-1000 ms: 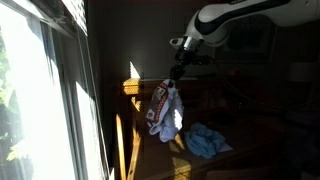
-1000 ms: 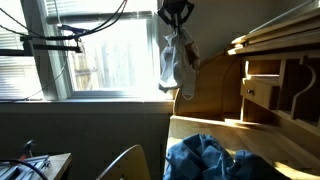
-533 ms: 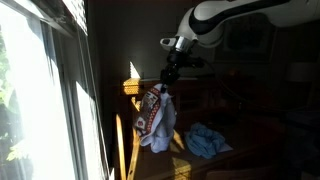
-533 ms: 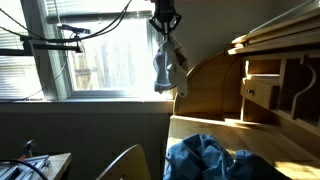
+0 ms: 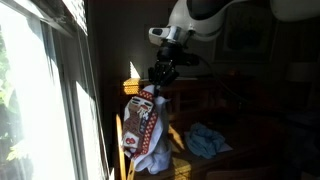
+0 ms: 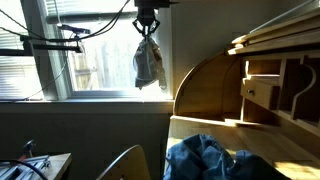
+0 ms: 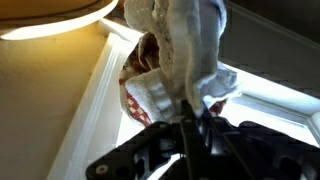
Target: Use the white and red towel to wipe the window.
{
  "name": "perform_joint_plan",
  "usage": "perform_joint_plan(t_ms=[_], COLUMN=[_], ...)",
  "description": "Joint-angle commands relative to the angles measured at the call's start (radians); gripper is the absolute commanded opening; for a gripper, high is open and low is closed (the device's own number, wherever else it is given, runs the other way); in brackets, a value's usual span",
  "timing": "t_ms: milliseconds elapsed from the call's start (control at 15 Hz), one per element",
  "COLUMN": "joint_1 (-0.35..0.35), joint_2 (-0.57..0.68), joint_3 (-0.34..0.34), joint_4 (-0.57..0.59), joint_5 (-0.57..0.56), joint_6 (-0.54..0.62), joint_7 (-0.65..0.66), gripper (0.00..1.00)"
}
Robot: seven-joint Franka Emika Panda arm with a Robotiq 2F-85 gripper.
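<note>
The white and red towel [image 6: 149,66] hangs by the window's desk-side frame, away from the glass. Next, my gripper tilts and brings it toward the window's middle [image 6: 113,66].
The white and red towel [image 5: 143,125] hangs from my gripper [image 5: 159,82], which is shut on its top. In an exterior view the towel [image 6: 148,65] hangs in front of the bright window [image 6: 100,60], below the gripper [image 6: 147,24]. In another exterior view the window [image 5: 40,100] is at the left, a little apart from the towel. In the wrist view the towel [image 7: 175,45] bunches above the closed jaws [image 7: 195,115], with the white window frame [image 7: 95,110] beside it.
A blue cloth [image 5: 205,140] lies on the wooden desk [image 6: 260,130]; it also shows in an exterior view [image 6: 205,158]. A roll-top desk hutch with drawers [image 6: 265,85] stands at the right. A black bar with cables [image 6: 50,43] crosses the window.
My gripper has carried the towel away from the desk and toward the window; the towel now hangs in front of the pane and is at the same height.
</note>
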Motion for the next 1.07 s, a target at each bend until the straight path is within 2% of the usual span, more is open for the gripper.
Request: perform_joint_plan(t_ms=[0,333,733,867,1000], joint_1=[0.023,0.048,0.038,0.039,0.046], joint_2=[0.06,0.149,0.223,0.238,0.231], joint_3=[0.027,0.082,0.123,0.12,0.095], joint_4=[0.088,0.166,0.265,0.295,0.298], joint_5=[0.073,0.132,0.197,0.19,0.137], joint_6=[-0.076,-0.043,-0.11,-0.171,-0.194], joint_7=[-0.13,-0.3,-0.467,-0.468,-0.368], gripper=[0.03,0.03,0.03,0.03,0.03])
